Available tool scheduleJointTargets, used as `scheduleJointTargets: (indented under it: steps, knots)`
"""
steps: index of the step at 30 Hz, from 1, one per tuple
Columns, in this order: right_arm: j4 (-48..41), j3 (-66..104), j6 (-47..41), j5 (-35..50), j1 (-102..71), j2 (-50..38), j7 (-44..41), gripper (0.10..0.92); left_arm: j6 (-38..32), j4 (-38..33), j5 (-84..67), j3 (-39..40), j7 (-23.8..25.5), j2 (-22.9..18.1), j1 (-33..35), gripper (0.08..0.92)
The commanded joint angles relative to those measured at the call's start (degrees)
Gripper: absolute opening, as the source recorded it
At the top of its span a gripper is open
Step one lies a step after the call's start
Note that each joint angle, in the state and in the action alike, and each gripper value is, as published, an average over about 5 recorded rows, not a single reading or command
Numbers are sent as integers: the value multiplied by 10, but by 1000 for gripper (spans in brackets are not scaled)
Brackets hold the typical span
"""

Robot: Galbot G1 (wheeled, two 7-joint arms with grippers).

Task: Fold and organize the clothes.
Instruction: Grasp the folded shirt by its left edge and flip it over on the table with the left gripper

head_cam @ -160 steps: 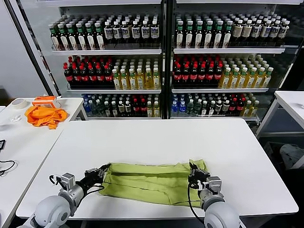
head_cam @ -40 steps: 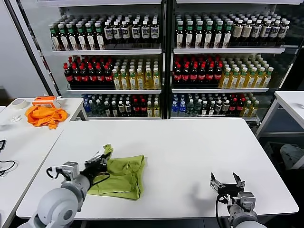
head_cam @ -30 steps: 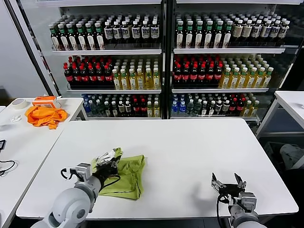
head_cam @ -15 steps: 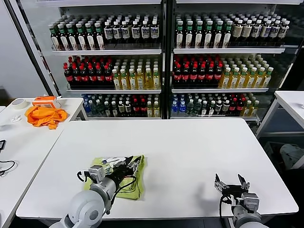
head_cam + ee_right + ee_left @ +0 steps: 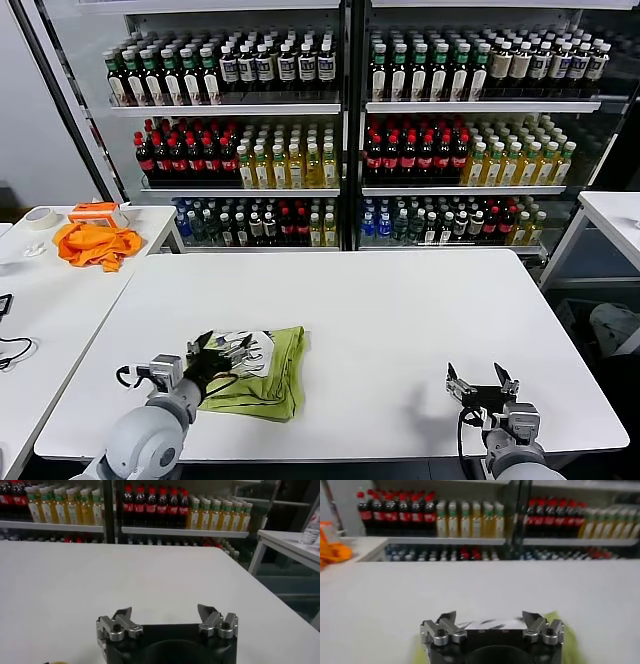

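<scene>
The lime-green T-shirt will sag together and show plain green when the robot flips it over, because the T-shirt's pale patch is facing up on layered folds.
The lime-green T-shirt lies folded into a small bundle on the white table, at the front left. A pale patch with dark marks shows on its top. My left gripper is open and empty, low over the bundle's left part. In the left wrist view the open left gripper has green fabric beside one finger. My right gripper is open and empty near the table's front right edge, far from the shirt. It also shows in the right wrist view over bare table.
An orange cloth and a tape roll lie on a side table at the left. Glass-door coolers full of bottles stand behind the table. Another white table stands at the right.
The shirt went from a long strip to a small bundle. My left gripper carried its left edge rightward over the bundle, then drew back left, open. The right gripper moved to the front right.
</scene>
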Motion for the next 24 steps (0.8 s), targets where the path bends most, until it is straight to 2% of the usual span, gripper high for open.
scheduleJointTargets:
  steps: [1, 16, 24]
  knots:
    - [0, 2, 3, 0, -5, 0, -1, 823, 15, 41, 15, -47, -13, 18, 28, 820]
    - [-1, 6, 5, 0, -9, -3, -1, 823, 20, 73, -35, -69, 18, 14, 35, 822]
    - [0, 6, 5, 0, -9, -2, -1, 823, 9, 91, -58, -63, 53, 10, 32, 823]
